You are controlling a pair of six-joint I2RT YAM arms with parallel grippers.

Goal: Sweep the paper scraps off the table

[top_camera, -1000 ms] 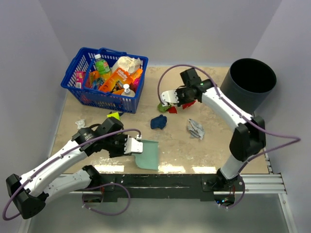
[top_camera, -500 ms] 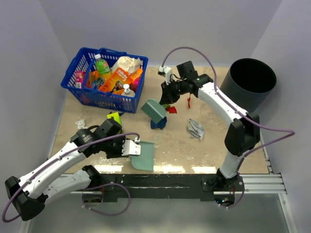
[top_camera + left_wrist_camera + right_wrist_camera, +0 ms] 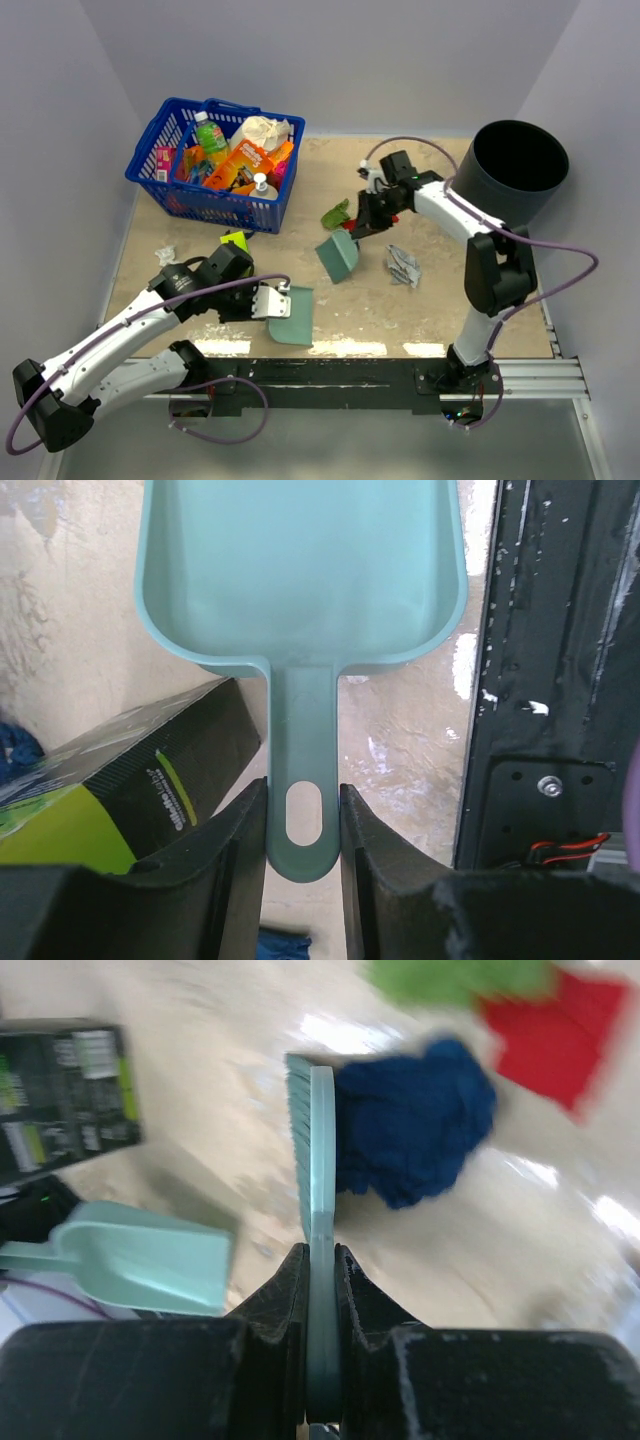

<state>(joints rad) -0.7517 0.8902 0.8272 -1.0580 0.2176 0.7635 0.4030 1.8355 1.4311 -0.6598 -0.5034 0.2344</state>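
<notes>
The brush is on the dustpan's side of the blue scrap (image 3: 350, 1128), so I should move the brush past the red scrap (image 3: 550, 1045) with my right gripper and sweep toward the dustpan.
My left gripper (image 3: 268, 303) is shut on the handle (image 3: 303, 810) of the teal dustpan (image 3: 292, 316), which lies flat near the table's (image 3: 420, 300) front edge. Over mid-table, my right gripper (image 3: 365, 225) is shut on the teal brush (image 3: 338, 255). In the right wrist view the brush (image 3: 315, 1150) stands against a dark blue paper scrap (image 3: 410, 1120), with a red scrap (image 3: 555, 1035) and a green scrap (image 3: 455, 978) beyond. From above the brush hides the blue one. The green scrap (image 3: 335, 213) and whitish-grey scraps (image 3: 403, 265) (image 3: 165, 256) lie loose.
A blue basket (image 3: 215, 150) full of groceries stands at the back left. A black bin (image 3: 515, 165) stands at the back right. A green-and-black box (image 3: 235, 240) lies just behind my left gripper, beside the dustpan handle.
My right arm has swung the brush from the green and red scraps toward the front, over the blue scrap. The dustpan has shifted slightly to the left.
</notes>
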